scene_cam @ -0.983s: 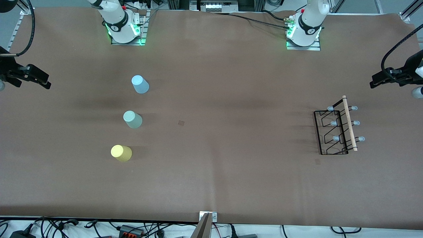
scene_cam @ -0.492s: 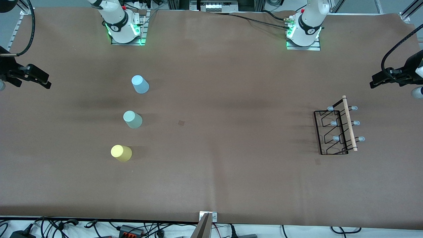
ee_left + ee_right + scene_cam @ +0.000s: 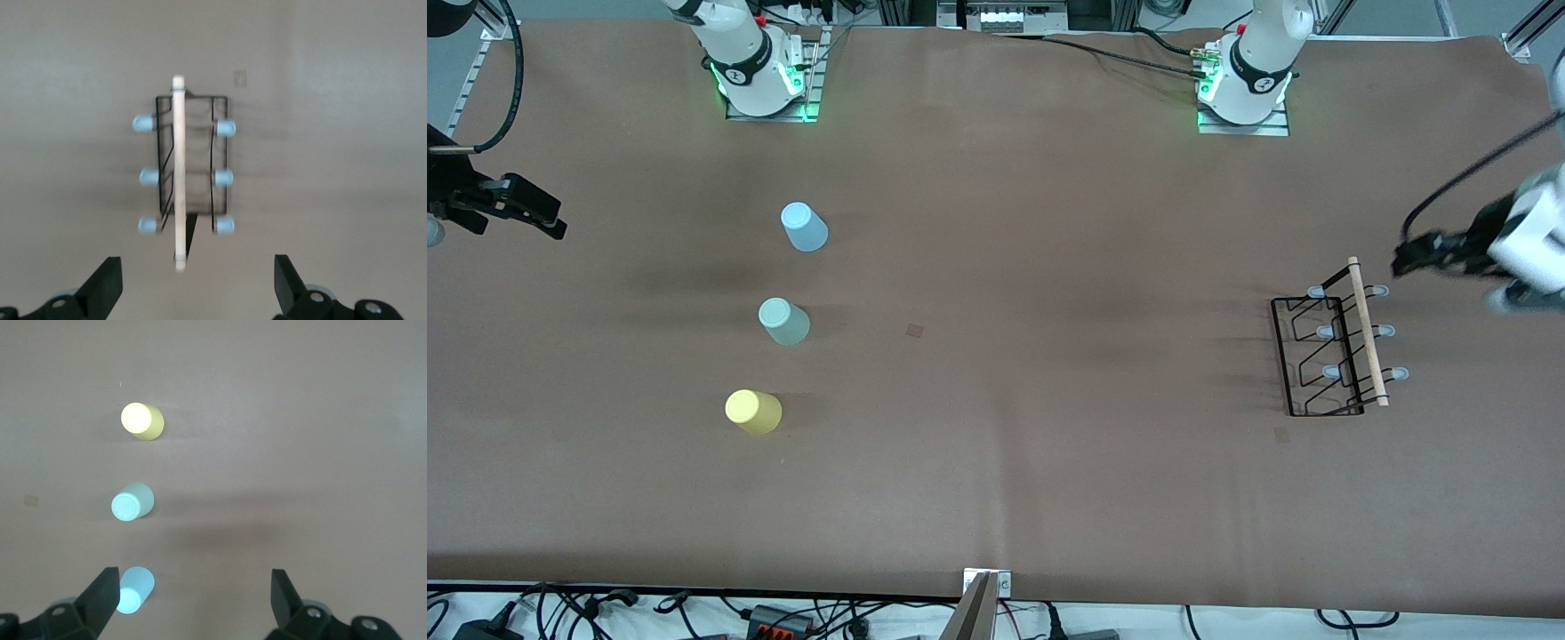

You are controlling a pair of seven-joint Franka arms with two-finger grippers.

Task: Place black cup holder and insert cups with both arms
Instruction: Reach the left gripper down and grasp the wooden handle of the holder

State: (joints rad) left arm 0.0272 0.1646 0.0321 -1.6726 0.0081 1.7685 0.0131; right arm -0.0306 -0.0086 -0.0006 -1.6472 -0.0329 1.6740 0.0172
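Observation:
I expect the whole black cup holder [image 3: 1346, 347] to come along in one piece when I carry it, because black wire [image 3: 1378, 398] holds both ends of the wooden rod handle.
The black cup holder [image 3: 1343, 342] lies on the brown table toward the left arm's end, its wooden rod handle [image 3: 1366, 329] on top. It also shows in the left wrist view [image 3: 183, 173]. My left gripper [image 3: 1409, 260] is open and empty, in the air over the table beside the rod's end [image 3: 197, 283]. The pale blue cup [image 3: 804, 227], pale green cup [image 3: 783, 321] and yellow cup [image 3: 752, 412] stand upside down in a row toward the right arm's end. My right gripper [image 3: 547, 222] is open and empty beside them at the table's end [image 3: 193, 600], with the blue cup [image 3: 135, 589] near one fingertip.
Small dark marks lie on the table cover at the middle [image 3: 914, 330] and near the holder [image 3: 1281, 434]. A metal clamp [image 3: 983, 604] and loose cables sit along the table's edge nearest the front camera. The arm bases [image 3: 760, 80] stand along the farthest edge.
My left gripper has moved in from the table's end toward the holder's rod. The right gripper, the cups and the holder have not moved.

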